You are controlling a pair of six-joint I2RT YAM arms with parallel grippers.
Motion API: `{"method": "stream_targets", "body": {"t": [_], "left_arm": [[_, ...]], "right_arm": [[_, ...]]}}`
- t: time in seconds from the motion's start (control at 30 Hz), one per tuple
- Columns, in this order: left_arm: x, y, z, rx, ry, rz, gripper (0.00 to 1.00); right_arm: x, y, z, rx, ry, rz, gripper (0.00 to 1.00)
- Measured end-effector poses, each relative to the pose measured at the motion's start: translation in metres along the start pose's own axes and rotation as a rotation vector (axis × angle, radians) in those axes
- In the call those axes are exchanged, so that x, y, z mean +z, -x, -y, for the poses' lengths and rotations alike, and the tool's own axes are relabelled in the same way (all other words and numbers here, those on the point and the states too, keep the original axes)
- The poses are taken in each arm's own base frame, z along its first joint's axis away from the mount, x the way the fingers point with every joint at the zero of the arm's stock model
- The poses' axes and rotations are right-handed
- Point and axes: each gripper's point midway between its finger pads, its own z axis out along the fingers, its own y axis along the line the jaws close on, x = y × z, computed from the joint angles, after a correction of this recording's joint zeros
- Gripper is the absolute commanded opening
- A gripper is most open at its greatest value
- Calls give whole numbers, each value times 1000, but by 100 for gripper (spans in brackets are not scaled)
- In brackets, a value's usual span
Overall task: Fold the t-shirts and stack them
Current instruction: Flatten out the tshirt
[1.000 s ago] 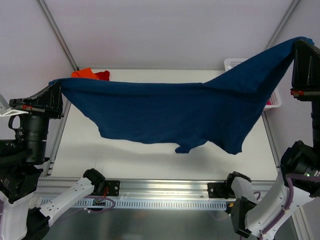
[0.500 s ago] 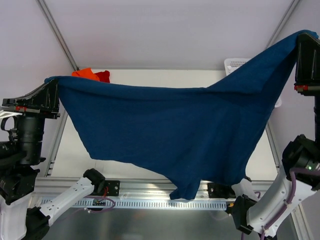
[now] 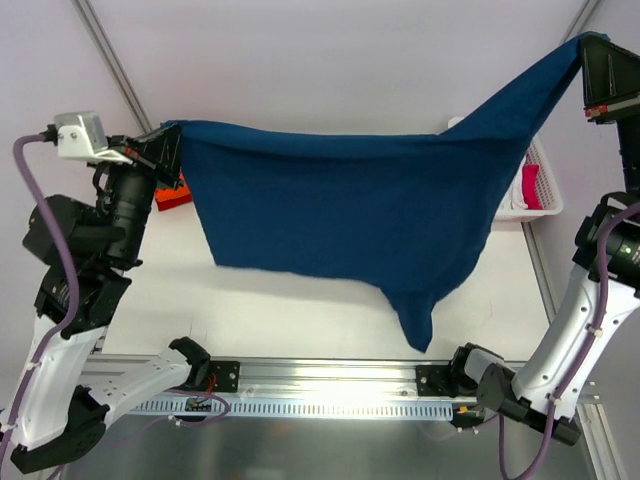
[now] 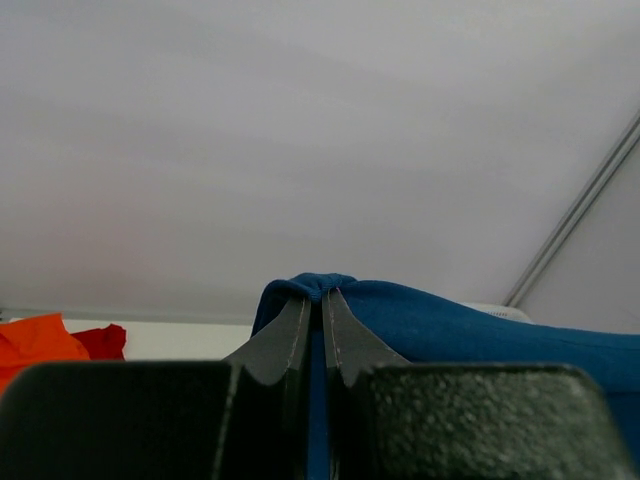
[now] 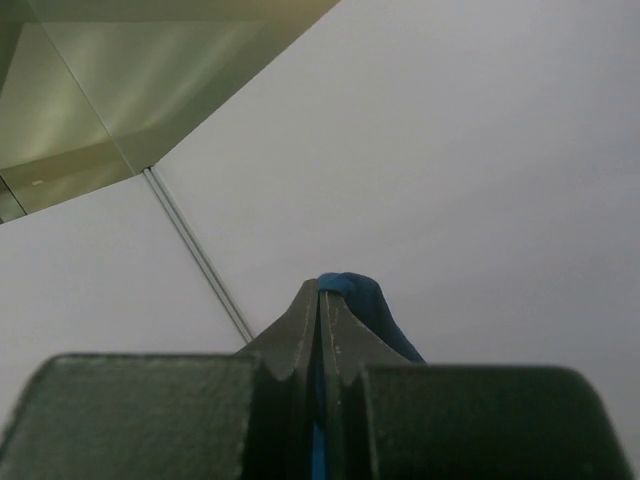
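The navy blue t-shirt's corner (image 3: 572, 52) sticks out past the basket, so next my right gripper moves the corner in over the table (image 3: 490, 290) before it lays the t-shirt flat.
A navy blue t-shirt (image 3: 340, 205) hangs stretched in the air above the table, held by both arms. My left gripper (image 3: 172, 130) is shut on its left corner; in the left wrist view the gripper (image 4: 322, 293) pinches a bunched blue edge (image 4: 450, 320). High at the right, my right gripper (image 3: 590, 45) is shut on the other corner, and the right wrist view shows blue cloth (image 5: 365, 300) caught at the gripper's (image 5: 320, 288) tips. A sleeve (image 3: 415, 320) dangles lowest. An orange t-shirt (image 4: 35, 340) and a red one (image 4: 100, 340) lie at the table's far left.
A white lattice basket (image 3: 535, 185) stands at the table's far right edge with something pink-red (image 3: 531, 188) inside. The white table (image 3: 300, 310) lies beneath the hanging shirt. An aluminium rail (image 3: 330, 385) runs along the near edge between the arm bases.
Both grippers kept their hold. The left gripper swung right and farther back, the right rose slightly, and the shirt's hanging bulk swung away from the near rail.
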Motion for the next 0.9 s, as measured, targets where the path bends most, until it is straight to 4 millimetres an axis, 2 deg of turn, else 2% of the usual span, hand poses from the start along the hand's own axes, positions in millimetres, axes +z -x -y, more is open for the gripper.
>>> {"method": "stream_targets", "body": {"t": [0.17, 0.3, 0.47, 0.7, 0.9], "left_arm": [[33, -12, 8, 30, 17, -28, 0], [64, -35, -1, 55, 59, -73, 0], [106, -63, -15, 39, 85, -143, 0], [157, -80, -39, 10, 67, -198, 0], [193, -74, -73, 23, 55, -207, 0]], "right_arm": [[23, -24, 41, 37, -39, -69, 0], [43, -57, 79, 73, -88, -159, 0], [73, -85, 109, 86, -110, -242, 0], [114, -125, 109, 54, -43, -339, 0], [137, -149, 106, 7, 15, -370, 0]]}}
